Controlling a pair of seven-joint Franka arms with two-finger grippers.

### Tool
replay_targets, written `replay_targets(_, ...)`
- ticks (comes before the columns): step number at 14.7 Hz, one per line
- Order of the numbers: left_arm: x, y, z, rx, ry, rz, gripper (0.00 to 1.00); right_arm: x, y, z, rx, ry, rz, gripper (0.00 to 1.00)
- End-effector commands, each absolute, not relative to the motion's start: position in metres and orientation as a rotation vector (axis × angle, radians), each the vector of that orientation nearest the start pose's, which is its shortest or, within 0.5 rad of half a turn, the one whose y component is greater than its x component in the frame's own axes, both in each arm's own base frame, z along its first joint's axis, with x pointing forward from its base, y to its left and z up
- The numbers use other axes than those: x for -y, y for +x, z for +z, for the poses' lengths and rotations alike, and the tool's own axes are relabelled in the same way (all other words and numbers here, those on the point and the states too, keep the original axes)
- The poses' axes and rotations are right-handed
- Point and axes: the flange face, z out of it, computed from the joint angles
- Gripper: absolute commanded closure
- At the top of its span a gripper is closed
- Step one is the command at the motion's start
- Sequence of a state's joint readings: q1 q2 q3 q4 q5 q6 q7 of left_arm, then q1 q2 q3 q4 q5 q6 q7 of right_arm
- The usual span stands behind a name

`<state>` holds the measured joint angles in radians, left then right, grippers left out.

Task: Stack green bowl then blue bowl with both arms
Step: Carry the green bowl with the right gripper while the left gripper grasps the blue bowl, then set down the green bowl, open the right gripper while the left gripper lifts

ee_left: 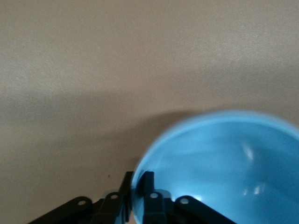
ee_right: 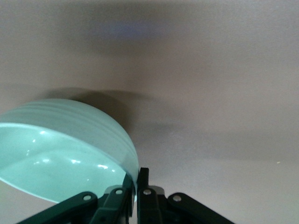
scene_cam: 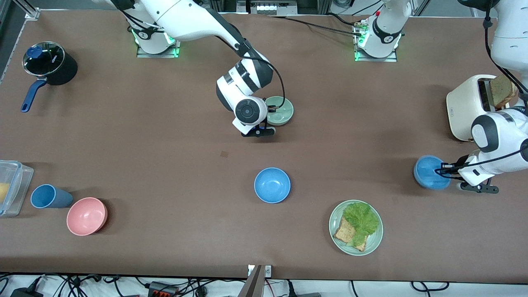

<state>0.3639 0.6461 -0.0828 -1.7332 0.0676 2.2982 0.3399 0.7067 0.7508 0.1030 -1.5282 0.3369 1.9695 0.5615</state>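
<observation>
My right gripper should put down the green bowl (scene_cam: 283, 111), since the bowl hangs tilted from it, and move away before my left gripper brings the blue bowl (scene_cam: 428, 173).
My right gripper (scene_cam: 270, 109) is shut on the rim of the pale green bowl (scene_cam: 281, 111) and holds it above the table's middle, toward the robots' bases; in the right wrist view its fingers (ee_right: 142, 179) pinch the green bowl's (ee_right: 60, 154) rim. My left gripper (scene_cam: 444, 168) is shut on the rim of a blue bowl (scene_cam: 429, 173) and holds it tilted over the left arm's end of the table; in the left wrist view the blue bowl (ee_left: 224, 163) fills the corner. A second blue bowl (scene_cam: 272, 185) sits upright on the table's middle.
A green plate (scene_cam: 336, 214) with lettuce and bread lies near the front edge. A toaster (scene_cam: 466, 105) with bread stands at the left arm's end. A pink bowl (scene_cam: 86, 215), a blue cup (scene_cam: 50, 196), a clear box (scene_cam: 12, 185) and a dark pot (scene_cam: 49, 64) are at the right arm's end.
</observation>
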Motion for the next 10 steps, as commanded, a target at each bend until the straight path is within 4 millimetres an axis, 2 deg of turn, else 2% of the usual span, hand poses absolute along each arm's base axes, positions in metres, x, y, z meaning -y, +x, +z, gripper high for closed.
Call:
replay_targets(1,-0.183,0.633,0.205,-0.147,-3.184,0.171,0.99,-0.493,0.468,0.204,0.023,-2.955,0.713,0.0)
replay_targets(2,-0.177,0.632,0.206,-0.162,-3.193,0.198,0.99,-0.489,0.477,0.216,-0.01,-2.953,0.691,0.0)
replay_targets(4,-0.166,0.631,0.221,-0.182,-3.211,0.255,0.99,-0.472,0.503,0.283,-0.033,-2.943,0.642,0.0)
replay_targets(7,-0.137,0.626,0.258,-0.208,-3.249,0.359,1.0,-0.412,0.57,0.373,-0.125,-2.967,0.543,0.0)
replay_targets(9,-0.123,0.62,0.283,-0.186,-3.279,0.422,1.0,-0.369,0.606,0.418,-0.148,-2.996,0.432,0.0)
replay_targets(10,-0.109,0.62,0.298,-0.194,-3.284,0.434,1.0,-0.345,0.622,0.431,-0.145,-2.996,0.387,0.0)
